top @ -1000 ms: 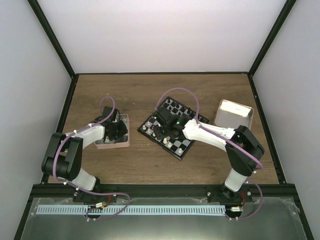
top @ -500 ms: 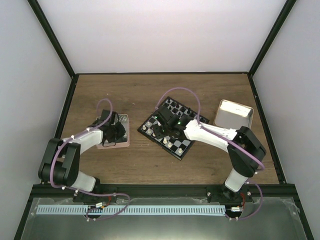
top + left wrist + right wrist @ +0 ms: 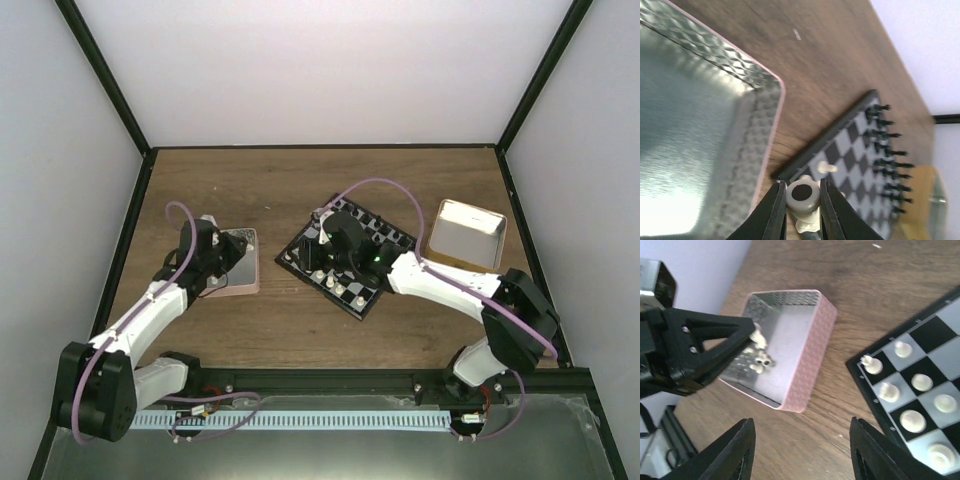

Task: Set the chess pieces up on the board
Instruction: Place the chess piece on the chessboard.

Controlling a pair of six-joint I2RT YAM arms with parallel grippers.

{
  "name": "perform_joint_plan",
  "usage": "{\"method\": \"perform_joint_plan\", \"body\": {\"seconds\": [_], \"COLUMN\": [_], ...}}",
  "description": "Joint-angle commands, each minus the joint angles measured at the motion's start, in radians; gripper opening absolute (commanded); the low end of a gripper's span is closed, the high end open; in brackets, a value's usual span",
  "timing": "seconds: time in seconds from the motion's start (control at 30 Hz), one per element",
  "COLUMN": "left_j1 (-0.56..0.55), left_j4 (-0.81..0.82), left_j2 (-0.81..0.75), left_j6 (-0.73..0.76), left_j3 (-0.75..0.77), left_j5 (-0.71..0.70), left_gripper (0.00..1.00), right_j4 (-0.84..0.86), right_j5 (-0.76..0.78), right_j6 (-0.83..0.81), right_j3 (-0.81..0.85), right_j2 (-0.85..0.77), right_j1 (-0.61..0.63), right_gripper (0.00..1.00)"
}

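Observation:
The cream-white chess piece (image 3: 759, 338) juts into open space past my left gripper's fingers; my right gripper should continue to approach until its fingers straddle it.
My left gripper (image 3: 802, 201) is shut on a cream-white chess piece (image 3: 803, 194), whose round base faces the camera. It hangs over the right edge of the pink tray (image 3: 760, 115), and in the top view the left gripper (image 3: 222, 262) is above that tray (image 3: 240, 288). The board (image 3: 352, 262) lies mid-table with white pieces (image 3: 914, 401) on its near rows and black pieces (image 3: 889, 150) on the far rows. My right gripper (image 3: 802, 455) is open and empty above the left corner of the board. Three loose white pieces (image 3: 760, 359) lie in the tray (image 3: 812, 355).
A tan box with a silvery inside (image 3: 468, 228) stands to the right of the board. Black frame posts and pale walls bound the wooden table.
The left gripper has shut on a white piece and lifted back from the tray. The right gripper has opened and pulled away from the board towards the tray.

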Motion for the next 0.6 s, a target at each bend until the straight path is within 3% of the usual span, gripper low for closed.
{"method": "perform_joint_plan", "body": {"seconds": [0.0,0.13,0.37,0.57], "left_j1": [-0.007,-0.016,-0.039,-0.043], "left_j4": [0.119,0.178,0.351,0.44], "left_j2": [-0.038,-0.033,-0.015,0.008], "left_j6": [-0.18,-0.316,-0.545,-0.602], "left_j3": [-0.026,-0.026,-0.078,-0.096], "left_j5": [0.17,0.286,0.414,0.475], "left_gripper": [0.16,0.16,0.17,0.17], "right_j4": [0.211,0.3,0.244,0.247], "right_j5": [-0.059,-0.092,-0.131,-0.128], "right_j6": [0.223,0.276,0.213,0.182], "right_j3": [-0.023,-0.04,0.051,0.094], "right_j2": [-0.023,-0.003,0.084,0.113], "right_j1": [-0.005,-0.005,-0.004,-0.005], "right_gripper": [0.54,0.56,0.56,0.48]}}
